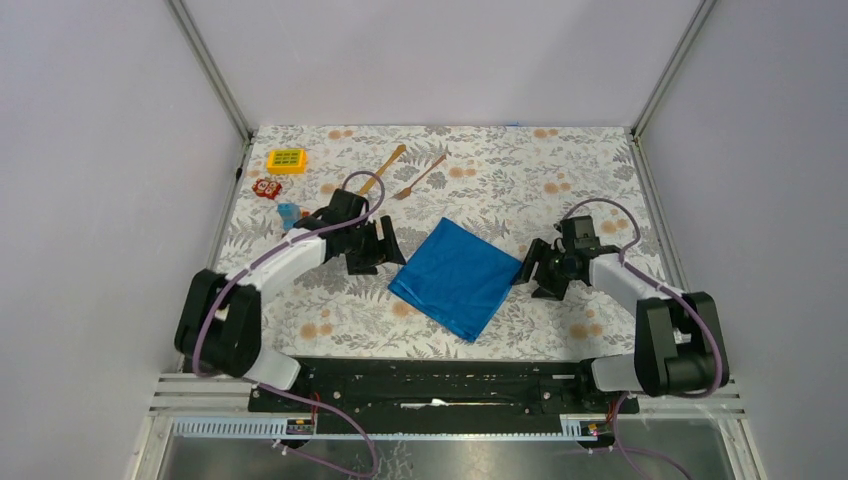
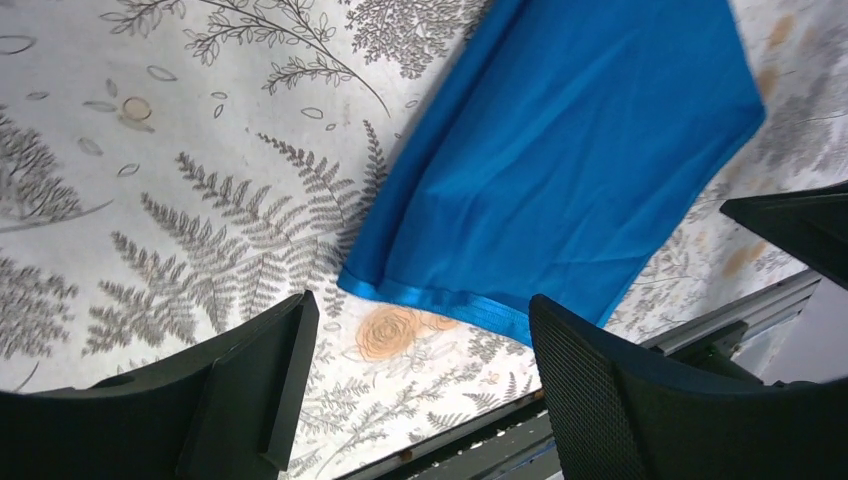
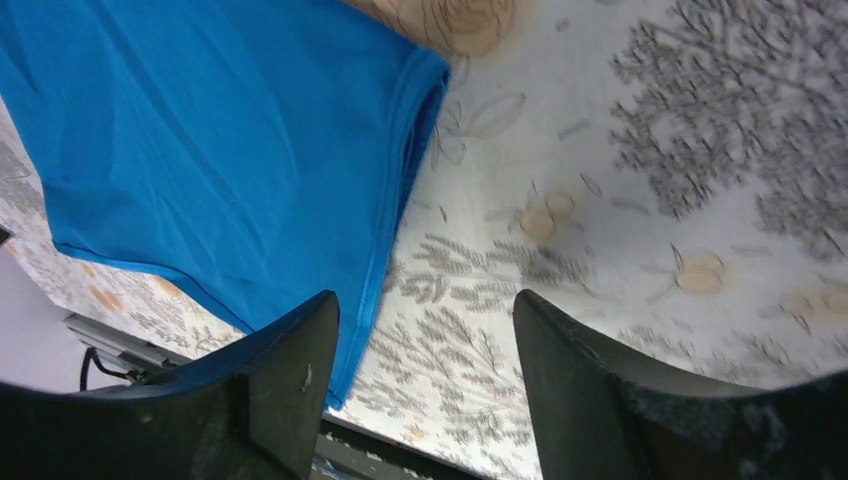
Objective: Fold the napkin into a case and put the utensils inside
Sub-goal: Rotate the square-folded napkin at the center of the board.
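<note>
The robot's right gripper should pinch the nearest corner (image 1: 471, 338) and turn the napkin square together with the left gripper, because the napkin's near edge (image 1: 430, 315) is at a slant to the black rail.
The royal-blue napkin (image 1: 457, 276) lies folded flat as a tilted rectangle in the middle of the table, wider than a narrow strip. It also shows in the left wrist view (image 2: 570, 170) and the right wrist view (image 3: 210, 150). Two tan wooden utensils lie at the back: a flat stick (image 1: 383, 169) and a fork (image 1: 420, 177). My left gripper (image 1: 385, 245) is open and empty just left of the napkin. My right gripper (image 1: 530, 272) is open and empty just right of it. Neither touches the cloth.
A yellow toy (image 1: 287, 160), a red toy (image 1: 266, 188) and a small blue-orange toy (image 1: 288, 212) lie at the back left. The floral tablecloth (image 1: 520, 180) covers the table. A black rail (image 1: 440, 380) runs along the near edge between the arm bases.
</note>
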You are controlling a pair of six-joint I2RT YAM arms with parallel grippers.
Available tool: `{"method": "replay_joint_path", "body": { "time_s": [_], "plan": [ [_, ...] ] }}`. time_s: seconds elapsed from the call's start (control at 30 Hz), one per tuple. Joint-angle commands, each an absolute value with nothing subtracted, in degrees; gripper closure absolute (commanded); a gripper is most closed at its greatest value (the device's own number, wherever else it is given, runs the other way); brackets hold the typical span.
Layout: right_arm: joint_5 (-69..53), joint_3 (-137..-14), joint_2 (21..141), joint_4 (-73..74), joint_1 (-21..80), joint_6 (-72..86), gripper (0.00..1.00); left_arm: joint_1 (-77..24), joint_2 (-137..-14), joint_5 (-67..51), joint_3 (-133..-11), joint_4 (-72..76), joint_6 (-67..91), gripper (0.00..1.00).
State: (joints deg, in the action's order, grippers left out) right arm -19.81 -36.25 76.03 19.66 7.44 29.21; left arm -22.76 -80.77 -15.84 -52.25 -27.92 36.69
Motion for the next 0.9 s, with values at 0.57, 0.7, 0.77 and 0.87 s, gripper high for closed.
{"method": "replay_joint_path", "body": {
  "time_s": [0.57, 0.7, 0.77, 0.87],
  "plan": [
    [-17.98, -57.79, 101.8, 16.51, 8.2, 23.02, 0.41, -22.24, -87.65, -21.37, -49.04, -23.25, 32.37, 0.57],
    [-18.35, -52.36, 94.44, 19.34, 10.75, 22.42, 0.28, -22.22, -85.59, -23.77, -47.86, -23.16, 33.21, 0.58],
    [-23.3, -47.67, 91.48, 18.9, 12.17, 24.0, 0.28, -22.22, -85.41, -25.56, -47.09, -22.37, 33.98, 0.6],
    [-26.79, -42.73, 88.19, 17.67, 16.56, 27.85, 0.34, -22.21, -85.15, -26.11, -46.23, -22.07, 34.19, 0.65]
  ]
}}
